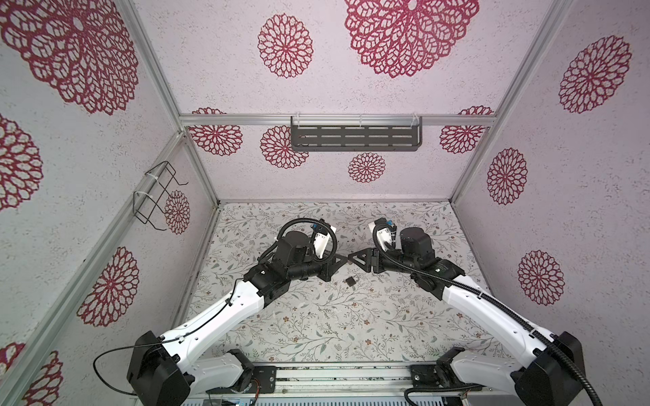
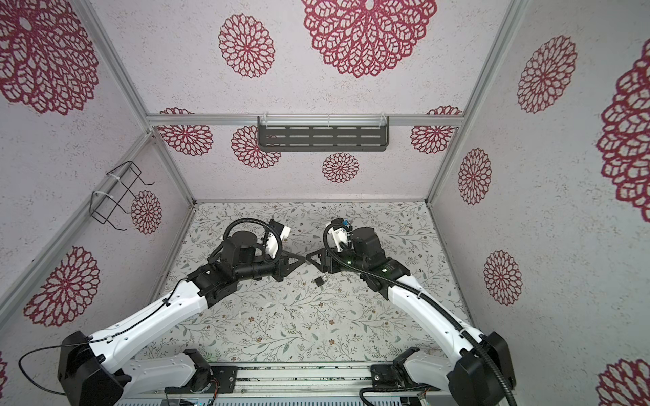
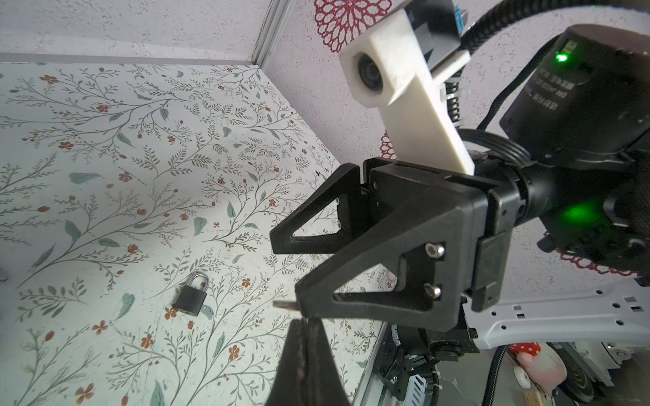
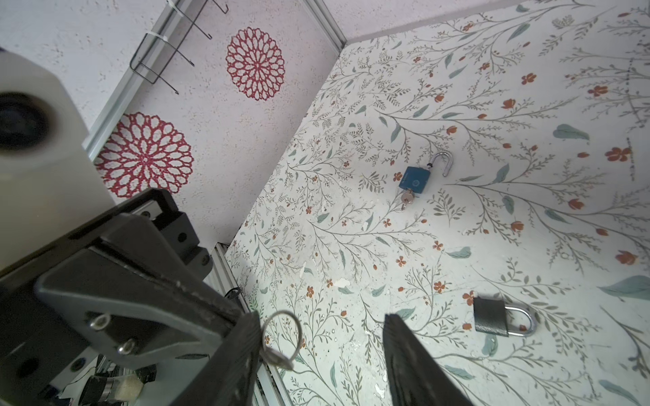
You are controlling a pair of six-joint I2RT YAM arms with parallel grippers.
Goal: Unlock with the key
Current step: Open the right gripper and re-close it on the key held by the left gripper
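The key blocks my left gripper from the black padlock [image 1: 350, 281], so I should first close my right gripper near the key's ring [image 4: 282, 337] and pull the key away.
A black padlock [image 1: 351, 281] [image 2: 319, 281] lies on the flowered table with its shackle closed; it also shows in the wrist views [image 3: 191, 297] [image 4: 492, 316]. Above and just behind it, both grippers meet tip to tip in mid-air. My left gripper [image 1: 343, 261] [image 3: 307, 321] is shut on the key [image 3: 283, 305], whose blade pokes out beside the fingertips. The key's ring [image 4: 281, 330] hangs between the fingers of my right gripper [image 1: 351, 259] [image 4: 320, 316], which stands open around it.
A blue padlock [image 4: 415, 179] with an open shackle and a key in it lies further off on the table. A dark shelf [image 1: 355, 137] hangs on the back wall. A wire rack [image 1: 154, 197] hangs on the left wall.
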